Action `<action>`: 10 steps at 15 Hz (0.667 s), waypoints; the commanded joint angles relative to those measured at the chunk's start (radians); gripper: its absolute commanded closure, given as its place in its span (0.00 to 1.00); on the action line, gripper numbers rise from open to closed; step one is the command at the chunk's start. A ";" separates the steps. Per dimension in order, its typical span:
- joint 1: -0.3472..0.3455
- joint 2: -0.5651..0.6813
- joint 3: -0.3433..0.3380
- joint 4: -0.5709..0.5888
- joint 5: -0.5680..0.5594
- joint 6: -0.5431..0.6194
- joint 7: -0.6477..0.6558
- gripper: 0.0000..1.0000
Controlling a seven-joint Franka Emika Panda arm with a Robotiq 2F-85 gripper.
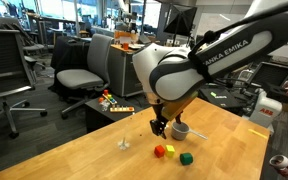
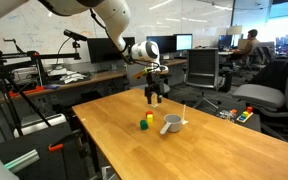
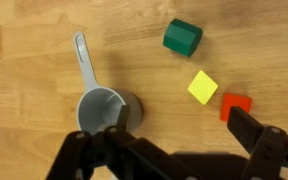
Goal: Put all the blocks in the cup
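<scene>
The cup's rim (image 3: 118,98) is under one finger of my gripper, and the other finger is by the red block. I should move across to straddle the red block (image 3: 234,105) before I lower my gripper.
The grey cup (image 3: 104,108) with its thin handle stands on the wooden table; it also shows in both exterior views (image 1: 181,130) (image 2: 172,123). The green block (image 3: 182,37), yellow block (image 3: 203,87) and red block (image 3: 235,105) lie loose on the table beside the cup. They lie close together in an exterior view: red (image 1: 159,151), yellow (image 1: 168,151), green (image 1: 186,158). My gripper (image 3: 181,125) hangs open and empty above the table (image 1: 161,125), one finger over the cup's rim, the other by the red block.
A small whitish clear object (image 1: 123,143) stands on the table near the blocks. Office chairs (image 1: 84,70) and desks surround the table. A small toy (image 1: 109,100) lies beyond the table's far edge.
</scene>
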 commanded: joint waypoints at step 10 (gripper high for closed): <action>-0.051 0.162 0.070 0.296 0.235 -0.179 -0.041 0.00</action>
